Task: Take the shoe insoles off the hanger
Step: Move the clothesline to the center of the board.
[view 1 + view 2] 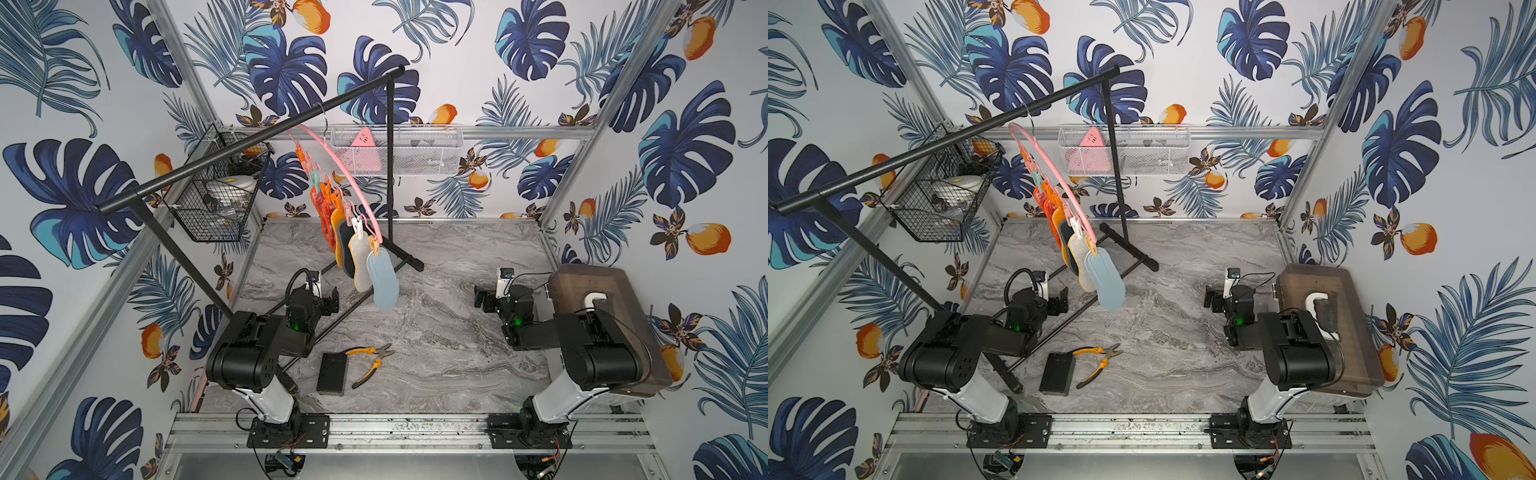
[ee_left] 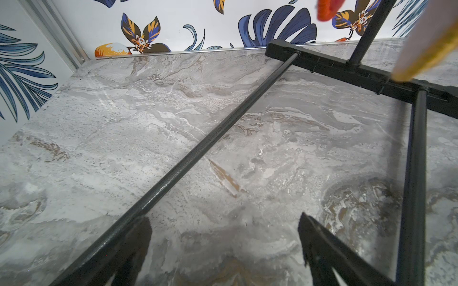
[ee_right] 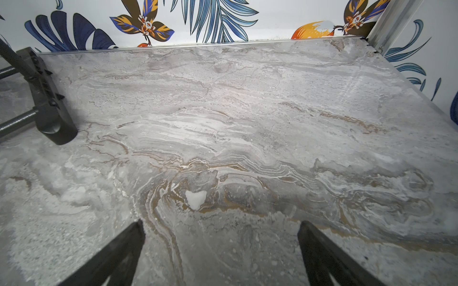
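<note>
Next, my right gripper takes hold of the rack's far foot [image 1: 413, 261] and pulls the rack straighter first, because the black rack's top bar [image 1: 240, 144] leans toward the back wall.
The pink hanger [image 1: 347, 176] [image 1: 1059, 174] hangs by its hook from the black rack's top bar. Several shoe insoles are pegged in a row below it. Nearest is the light blue one [image 1: 384, 279] [image 1: 1106, 277], then a beige one [image 1: 360, 259] [image 1: 1077, 258], a dark grey one [image 1: 345, 246] and orange ones [image 1: 322, 205]. My left gripper [image 1: 330, 301] [image 1: 1061, 301] [image 2: 225, 222] is open and empty, low over the table, left of and below the insoles. My right gripper [image 1: 482, 301] [image 1: 1212, 299] [image 3: 220, 225] is open and empty, well right of them. The left wrist view catches blurred tips of the beige insole [image 2: 431, 47].
The black garment rack [image 1: 249, 137] straddles the left half of the table, its base rods [image 2: 198, 158] running beside my left gripper and its foot [image 3: 52, 109] on the marble. A black block [image 1: 331, 374] and yellow-handled pliers [image 1: 370, 361] lie at the front. A brown box [image 1: 602, 316] sits at right.
</note>
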`<action>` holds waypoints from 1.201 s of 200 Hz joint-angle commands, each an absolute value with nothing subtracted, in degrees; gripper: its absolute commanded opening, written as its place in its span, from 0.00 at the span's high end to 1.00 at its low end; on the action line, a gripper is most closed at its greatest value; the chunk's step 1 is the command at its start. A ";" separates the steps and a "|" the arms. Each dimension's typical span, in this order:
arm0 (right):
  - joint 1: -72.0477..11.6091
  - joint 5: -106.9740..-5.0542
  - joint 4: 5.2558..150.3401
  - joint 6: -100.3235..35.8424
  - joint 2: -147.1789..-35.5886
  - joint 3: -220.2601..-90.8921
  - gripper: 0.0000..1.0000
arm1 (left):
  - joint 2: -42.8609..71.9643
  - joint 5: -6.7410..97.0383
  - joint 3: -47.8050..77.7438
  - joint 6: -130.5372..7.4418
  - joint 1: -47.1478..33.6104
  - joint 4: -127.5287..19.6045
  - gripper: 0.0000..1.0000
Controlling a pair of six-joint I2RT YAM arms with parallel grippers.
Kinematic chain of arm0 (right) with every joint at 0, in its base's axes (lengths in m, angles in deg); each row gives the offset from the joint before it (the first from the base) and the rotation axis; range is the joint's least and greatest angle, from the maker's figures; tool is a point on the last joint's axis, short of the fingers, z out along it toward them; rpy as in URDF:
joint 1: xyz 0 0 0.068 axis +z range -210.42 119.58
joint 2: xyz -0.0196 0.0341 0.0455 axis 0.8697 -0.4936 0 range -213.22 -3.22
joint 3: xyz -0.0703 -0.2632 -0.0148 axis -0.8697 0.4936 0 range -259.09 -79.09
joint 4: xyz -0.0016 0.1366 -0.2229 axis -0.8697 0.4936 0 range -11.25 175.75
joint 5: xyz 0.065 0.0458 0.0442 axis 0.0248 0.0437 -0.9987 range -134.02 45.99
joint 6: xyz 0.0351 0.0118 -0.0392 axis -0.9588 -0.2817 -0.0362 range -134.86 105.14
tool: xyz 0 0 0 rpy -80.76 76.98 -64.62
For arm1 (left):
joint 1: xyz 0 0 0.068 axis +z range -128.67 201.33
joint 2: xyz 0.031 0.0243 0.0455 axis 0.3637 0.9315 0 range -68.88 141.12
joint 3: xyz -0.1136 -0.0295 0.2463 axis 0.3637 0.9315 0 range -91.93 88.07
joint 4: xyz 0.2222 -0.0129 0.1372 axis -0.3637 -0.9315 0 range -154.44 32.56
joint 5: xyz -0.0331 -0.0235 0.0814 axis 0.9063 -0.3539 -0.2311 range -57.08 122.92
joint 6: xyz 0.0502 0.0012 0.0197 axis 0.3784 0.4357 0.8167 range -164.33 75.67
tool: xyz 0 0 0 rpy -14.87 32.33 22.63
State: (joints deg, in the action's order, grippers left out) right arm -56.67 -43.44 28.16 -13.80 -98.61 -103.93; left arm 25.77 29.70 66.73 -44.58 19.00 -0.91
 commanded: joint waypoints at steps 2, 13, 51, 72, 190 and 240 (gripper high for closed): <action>-56.55 -43.22 27.13 -13.93 -98.44 -104.00 0.00 | 25.47 29.76 66.85 -44.42 19.05 0.65 0.01; -56.55 -42.83 29.99 -14.26 -97.47 -105.15 0.00 | 25.40 29.82 66.91 -44.49 19.05 0.88 0.01; -56.55 -46.51 43.35 -12.46 -83.69 -108.05 0.00 | 18.89 30.24 67.55 -44.60 19.05 -2.96 0.01; -56.55 -47.58 48.67 -13.36 -74.06 -108.86 0.00 | 13.09 29.97 65.49 -45.40 19.05 -12.17 0.01; -56.55 -42.55 74.99 -31.44 -56.65 -122.09 0.00 | -2.78 35.93 63.73 -42.57 24.25 -36.93 0.01; -53.85 -60.31 75.11 -25.23 -64.40 -125.41 0.01 | -8.47 42.98 60.59 -40.38 28.54 -50.58 0.01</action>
State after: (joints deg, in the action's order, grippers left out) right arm -55.95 -52.40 74.06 -27.30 -60.87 -123.38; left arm -6.42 37.80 62.80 -42.92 27.24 -41.72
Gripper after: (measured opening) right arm 0.998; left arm 0.989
